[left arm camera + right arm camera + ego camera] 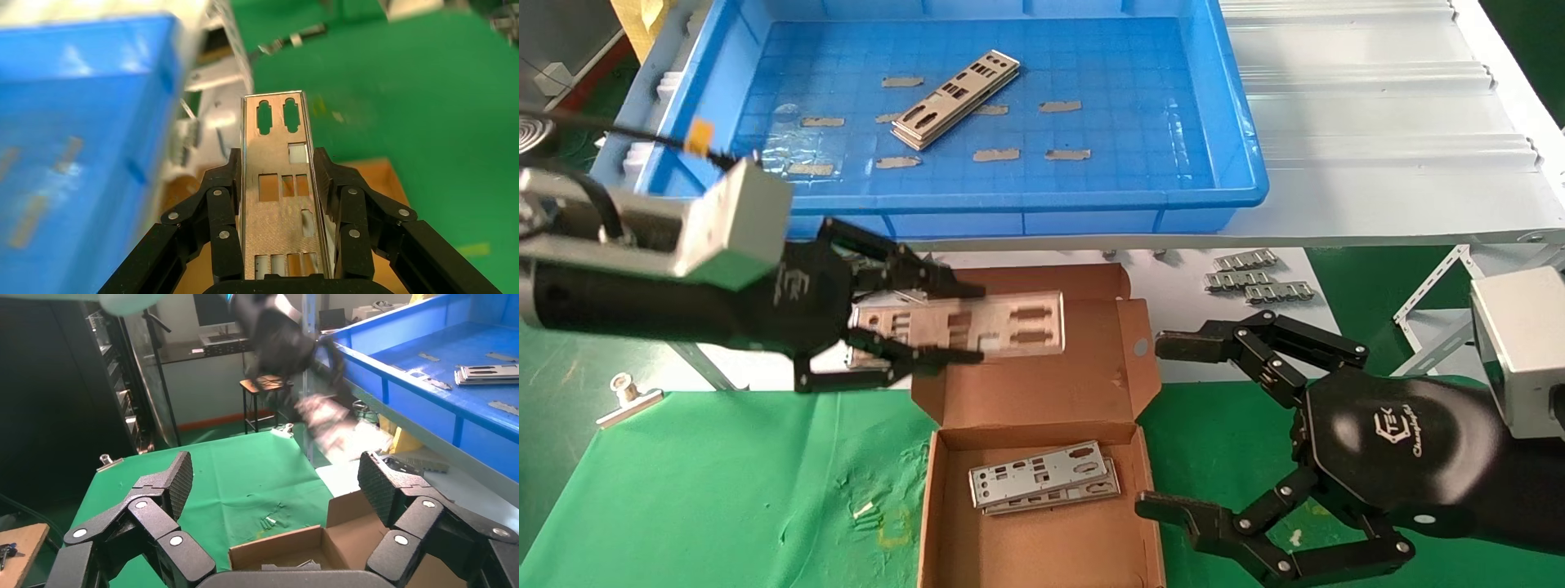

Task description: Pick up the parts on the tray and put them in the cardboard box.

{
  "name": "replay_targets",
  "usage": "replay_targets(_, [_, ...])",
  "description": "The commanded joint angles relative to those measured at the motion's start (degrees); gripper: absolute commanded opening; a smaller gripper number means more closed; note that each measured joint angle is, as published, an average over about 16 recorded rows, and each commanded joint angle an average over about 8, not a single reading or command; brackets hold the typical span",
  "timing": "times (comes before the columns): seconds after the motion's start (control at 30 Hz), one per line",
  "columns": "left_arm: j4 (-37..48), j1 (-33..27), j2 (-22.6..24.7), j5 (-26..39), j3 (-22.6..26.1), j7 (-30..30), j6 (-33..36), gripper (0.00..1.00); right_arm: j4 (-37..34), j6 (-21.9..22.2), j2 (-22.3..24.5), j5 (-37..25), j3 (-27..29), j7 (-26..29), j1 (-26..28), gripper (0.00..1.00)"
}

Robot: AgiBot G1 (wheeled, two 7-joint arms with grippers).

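My left gripper should go on going down into the open box (1046, 542) and let go of the held plate (1033, 325) beside the stacked plates, because it is lined up lengthwise with them.
My left gripper (964, 322) is shut on a silver-grey punched plate (1001, 325), holding it by its long edges above the open lid of the cardboard box (1042, 392). In the left wrist view the plate (278, 177) sits flat between the fingers (223, 184). Two plates (1042, 478) lie stacked on the box floor. A stack of plates (956, 100) rests in the blue tray (1238, 139). My right gripper (1164, 425) is open and empty to the right of the box; in its wrist view the gripper (275, 478) looks over the box (306, 551).
Small ridged metal strips (1254, 273) lie on the white table right of the box lid. A metal clip (629, 400) sits on the green cloth at the left. Tan tape bits (997, 153) dot the tray floor.
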Motion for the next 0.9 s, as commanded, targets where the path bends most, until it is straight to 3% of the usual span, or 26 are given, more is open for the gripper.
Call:
replay_targets(0.03, [-5.3,3.2,-2.4,-0.9,0.8,1.9,-1.2,0.00,0.0,0.0,0.0,0.0,0.0,0.0,0.0,1.00])
replay_targets(0.23, [-10.4,13.8,-1.0,0.0,2.3,2.9,-8.9,0.00,0.0,0.0,0.0,0.0,0.0,0.0,0.0,1.00])
replay_targets(0.43, [-11.9,18.7,1.9,3.2,4.2,1.0,-16.5,0.02,0.0,0.0,0.0,0.0,0.0,0.0,0.0,1.00])
replay_targets(0.47, [-11.8,19.2,2.3,3.6,4.5,0.7,-17.4,0.08,0.0,0.0,0.0,0.0,0.0,0.0,0.0,1.00])
replay_targets(0.67, [-10.4,21.4,4.2,5.6,5.6,1.0,-20.8,0.82,0.0,0.0,0.0,0.0,0.0,0.0,0.0,1.00])
replay_targets(0.73, [-9.4,21.7,4.8,5.8,5.6,1.3,-21.5,0.99,0.0,0.0,0.0,0.0,0.0,0.0,0.0,1.00])
replay_targets(0.9, [-6.6,22.1,6.7,5.5,5.5,2.1,-22.5,1.00,0.0,0.0,0.0,0.0,0.0,0.0,0.0,1.00])
